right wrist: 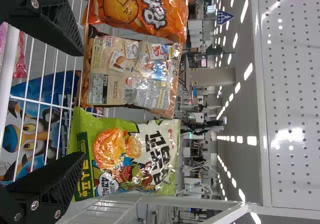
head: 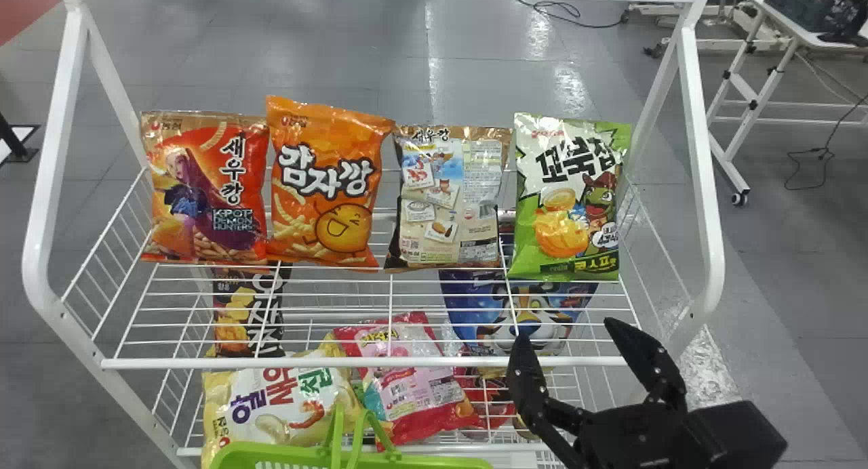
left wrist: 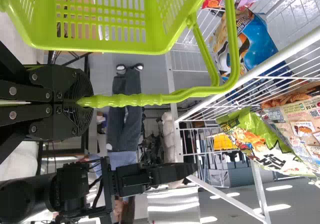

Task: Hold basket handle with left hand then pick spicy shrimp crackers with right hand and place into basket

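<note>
My gripper will make the tan bag [head: 449,197] pinch in when it carries the bag, but the bag's ends will stay spread, because the shiny film [right wrist: 169,70] is crinkled over an upright, puffed shape.
My right gripper [head: 568,333] stands open below the front edge of the upper shelf, at the right. In the right wrist view, the right gripper [right wrist: 82,104] has nothing between its fingers and faces a tan bag [right wrist: 132,77] showing its back. A red shrimp cracker bag [head: 203,188] stands at the shelf's far left; the tan bag [head: 447,198] is third along. Which one is the spicy kind, I cannot tell. The green basket [head: 258,455] is at the bottom edge. In the left wrist view, my left gripper [left wrist: 84,102] is shut on the basket handle [left wrist: 135,100].
An orange bag [head: 324,184] stands between the red and tan bags, a green bag [head: 569,198] at the right. More snack bags, among them a blue one [head: 522,313], lie on the lower shelf. The white rack's front rail [head: 366,362] and side posts frame the shelves.
</note>
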Controlling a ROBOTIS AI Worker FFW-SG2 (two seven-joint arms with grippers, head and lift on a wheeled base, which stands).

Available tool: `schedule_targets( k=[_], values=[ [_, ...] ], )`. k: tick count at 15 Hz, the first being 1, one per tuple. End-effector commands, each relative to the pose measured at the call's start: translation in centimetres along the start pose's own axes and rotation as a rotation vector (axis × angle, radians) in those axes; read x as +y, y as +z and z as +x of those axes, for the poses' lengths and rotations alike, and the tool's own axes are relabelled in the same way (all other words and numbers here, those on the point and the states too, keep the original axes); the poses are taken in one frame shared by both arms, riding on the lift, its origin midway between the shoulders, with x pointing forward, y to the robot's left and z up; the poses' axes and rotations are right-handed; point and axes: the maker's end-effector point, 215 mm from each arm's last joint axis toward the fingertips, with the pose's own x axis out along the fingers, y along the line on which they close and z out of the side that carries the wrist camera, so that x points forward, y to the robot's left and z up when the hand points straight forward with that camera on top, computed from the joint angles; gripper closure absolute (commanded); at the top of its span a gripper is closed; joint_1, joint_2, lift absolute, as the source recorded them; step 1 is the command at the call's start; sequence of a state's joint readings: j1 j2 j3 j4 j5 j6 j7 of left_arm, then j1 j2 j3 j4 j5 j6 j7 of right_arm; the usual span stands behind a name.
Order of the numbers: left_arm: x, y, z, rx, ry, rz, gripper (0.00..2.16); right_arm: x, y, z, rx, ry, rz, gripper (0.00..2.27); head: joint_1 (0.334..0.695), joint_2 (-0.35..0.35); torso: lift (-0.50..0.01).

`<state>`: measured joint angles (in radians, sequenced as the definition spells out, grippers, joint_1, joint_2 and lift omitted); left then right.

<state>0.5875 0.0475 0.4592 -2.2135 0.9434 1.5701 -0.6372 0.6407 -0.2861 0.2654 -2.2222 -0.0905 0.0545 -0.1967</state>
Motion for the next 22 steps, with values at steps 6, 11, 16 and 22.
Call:
schedule_targets(
  k=[6,11,16,22],
  values=[
    [0.0,0.0,-0.1,0.003,0.002,0.003,1.9,0.6,-0.3,1.9,0.034,0.027,-0.027,0.1,0.695,-0.046,-0.037],
    [0.0,0.0,-0.3,0.01,0.009,0.013,1.9,1.4,1.0,5.5,0.02,0.031,-0.059,0.1,0.695,-0.017,-0.037],
    [0.3,0.1,-0.6,0.018,0.023,0.018,1.9,2.5,0.8,10.5,0.036,0.034,-0.067,0.1,0.695,0.024,-0.037],
    [0.7,-0.2,-0.5,0.028,0.023,0.007,1.9,4.7,1.6,14.7,0.056,0.047,-0.056,0.11,0.695,0.069,-0.037]
  ],
)
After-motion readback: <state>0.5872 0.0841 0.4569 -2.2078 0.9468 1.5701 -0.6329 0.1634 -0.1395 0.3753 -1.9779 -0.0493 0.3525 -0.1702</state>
